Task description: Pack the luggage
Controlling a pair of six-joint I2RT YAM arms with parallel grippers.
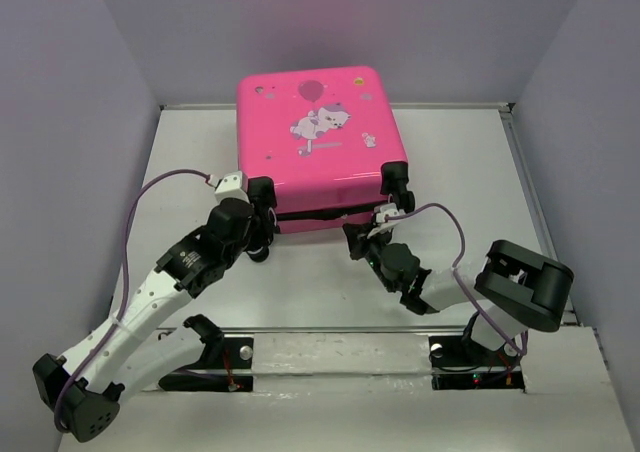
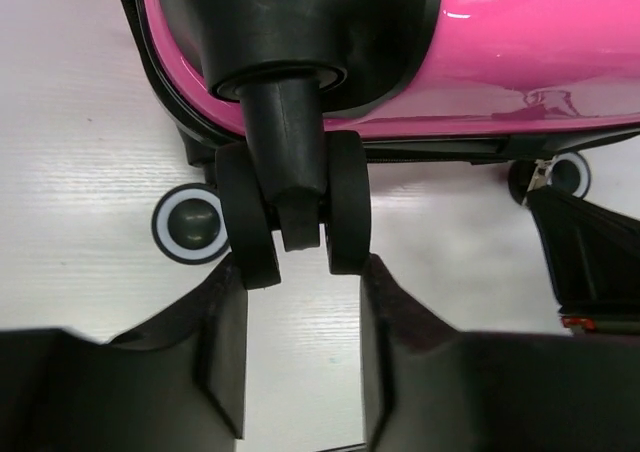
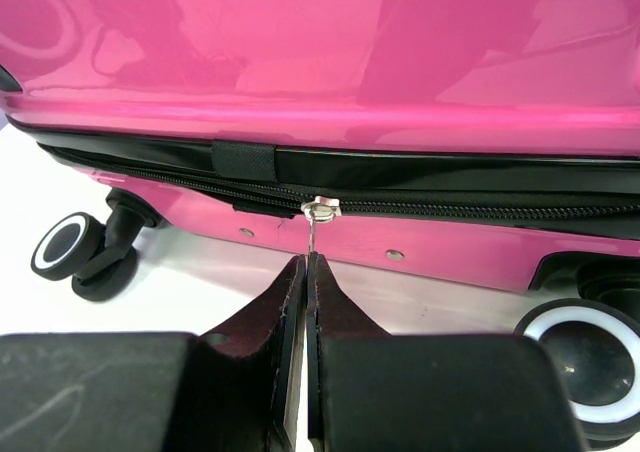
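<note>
Next, I should draw the zipper pull to the corner with my right gripper, and only then release it and take over that wheel (image 2: 285, 147) my left gripper holds, because the zipper runs round the corner (image 2: 192, 102) there.
The luggage (image 1: 315, 137) lies flat and closed on the white table, a hot-pink shell with a cartoon animal and balloon print facing up. My left gripper (image 1: 262, 230) is at its near left corner. In the left wrist view the fingertips (image 2: 236, 282) meet the outer sides of a black twin caster wheel (image 2: 290, 197) under the pink shell (image 2: 520, 52). My right gripper (image 1: 358, 237) is at the near edge. In the right wrist view the right gripper (image 3: 308, 262) is shut on the thin metal zipper pull (image 3: 313, 234), which hangs from the black zipper line (image 3: 480, 210).
Other wheels with white rims stand close by: one (image 2: 188, 224) left of my left fingers, two (image 3: 66, 247) (image 3: 580, 357) beside my right fingers. Grey walls (image 1: 70, 122) enclose the table on three sides. Both arm bases (image 1: 340, 357) sit at the near edge.
</note>
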